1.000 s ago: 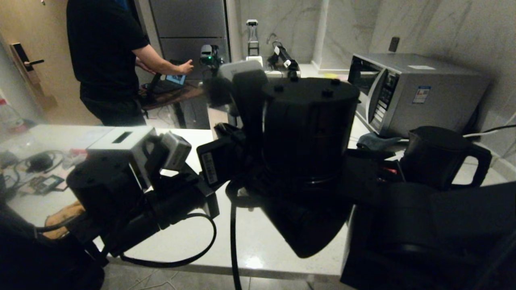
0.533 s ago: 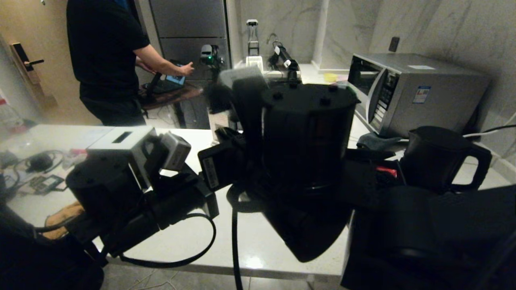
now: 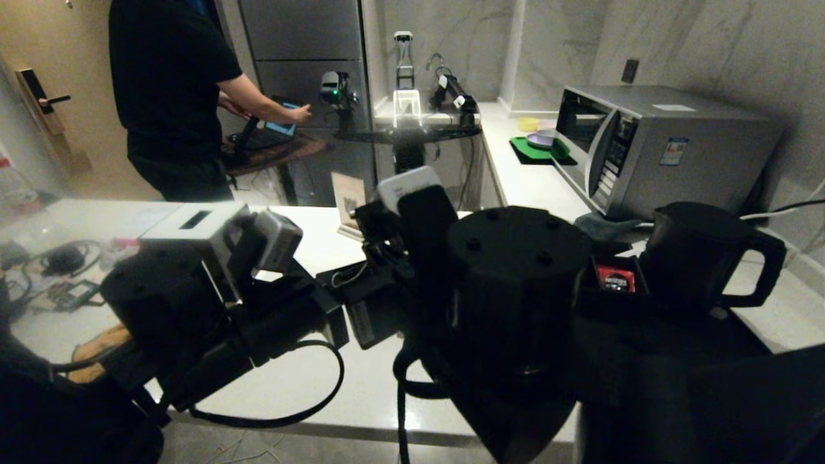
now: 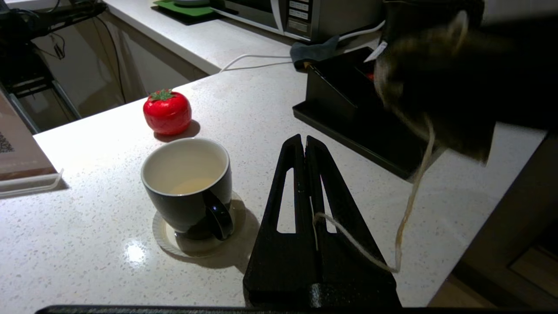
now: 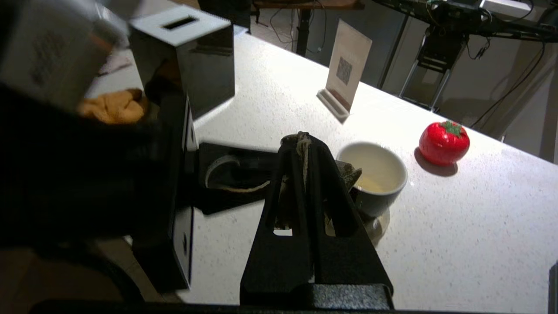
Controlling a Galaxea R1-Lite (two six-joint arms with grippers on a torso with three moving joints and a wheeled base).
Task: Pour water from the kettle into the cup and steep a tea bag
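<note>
I should open my right gripper, which grips the tea bag [image 5: 347,175], and back it away to leave the bag hanging, since my left gripper pinches its string [image 4: 401,235].
The black cup [image 4: 185,183], white inside, stands on a round coaster and holds a little pale yellowish water [image 4: 192,185]. My left gripper [image 4: 304,140] is shut beside it, pinching the tea bag's string [image 4: 348,244]. This string runs up to my right arm [image 4: 444,78]. My right gripper [image 5: 304,140] is shut on the wet brown tea bag [image 5: 350,173], just short of the cup [image 5: 372,174] and above the counter. The matte black kettle [image 3: 702,254] stands at the right of the counter, with neither gripper on it. In the head view my arms hide the cup.
A red tomato-shaped object [image 4: 167,111] sits behind the cup. The low black compartment box [image 4: 348,100] with a red packet [image 3: 615,278] stands by the kettle. A microwave [image 3: 651,148], a card stand [image 5: 346,72], a tissue box [image 5: 185,52] and a standing person [image 3: 171,96] are around.
My right wrist has dropped lower and nearer in the head view, uncovering the counter and the black box behind it. The left arm has barely moved. The kettle has stayed put.
</note>
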